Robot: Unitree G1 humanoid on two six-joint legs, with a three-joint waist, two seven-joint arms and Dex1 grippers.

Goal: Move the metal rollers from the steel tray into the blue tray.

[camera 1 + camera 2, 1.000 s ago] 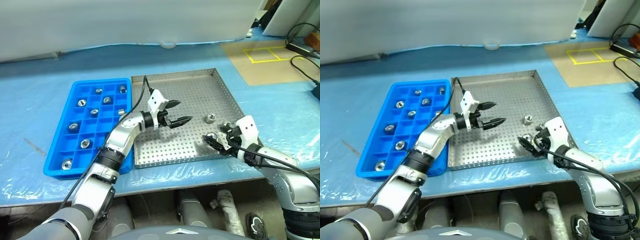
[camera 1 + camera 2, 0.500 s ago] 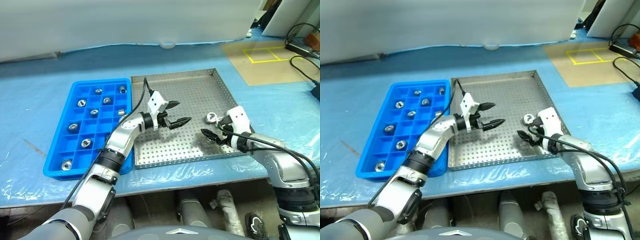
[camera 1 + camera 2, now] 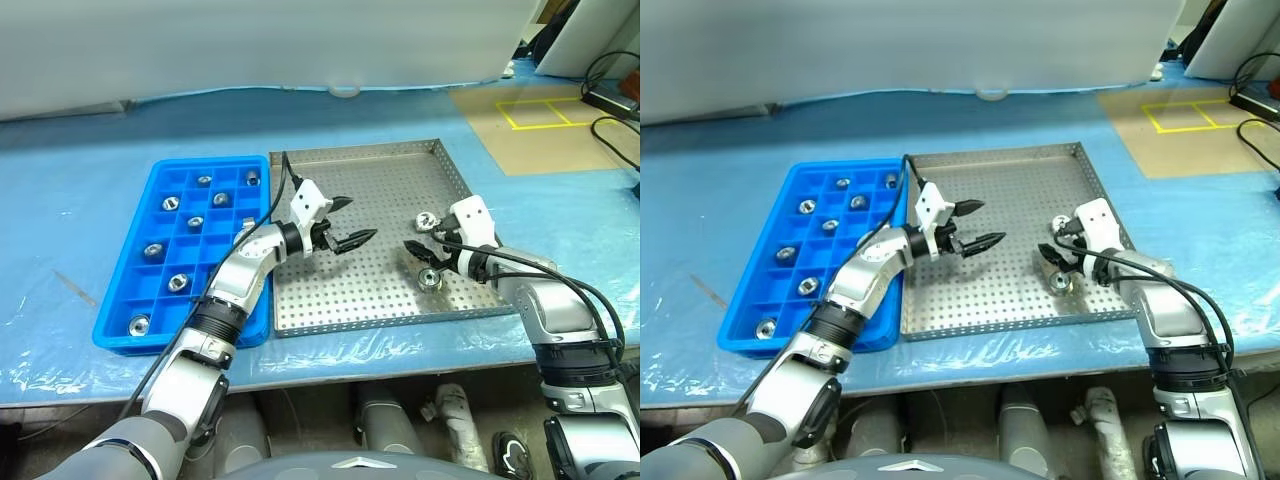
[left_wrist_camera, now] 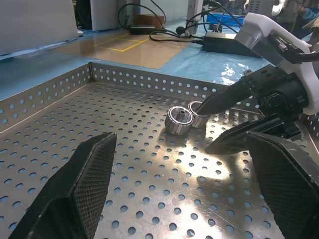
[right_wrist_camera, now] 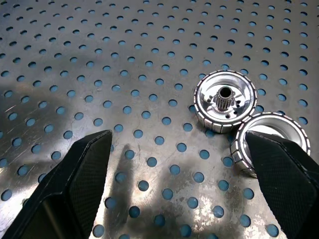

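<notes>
The rollers [image 4: 192, 117] lie almost touching beside my right gripper's fingers, and that gripper will carry both when my left gripper comes to take a metal roller [image 4: 179, 120] from it.
The steel tray [image 3: 370, 180] lies at the centre, with the blue tray [image 3: 210, 163] along its left side. One metal roller [image 3: 425, 221] rests toward the tray's right side and another roller [image 3: 430, 279] nearer its front rim. Two rollers [image 5: 223, 102] lie almost touching in the right wrist view. My right gripper [image 3: 418, 252] is open just above the tray floor beside them, one fingertip [image 4: 205, 103] over a roller, holding nothing. My left gripper [image 3: 357, 220] hovers open and empty over the tray's left-middle. Several rollers [image 3: 152, 250] sit in blue compartments.
A blue plastic sheet [image 3: 80, 140] covers the table. At the back right are a brown board with a yellow tape square [image 3: 545, 110] and black cables [image 3: 610, 95]. A pale wall panel [image 3: 300, 40] runs along the far edge.
My right gripper has moved away from the tray's front rim, further into the tray and up to the rollers. The left gripper has stayed where it was. The camera has shifted slightly.
</notes>
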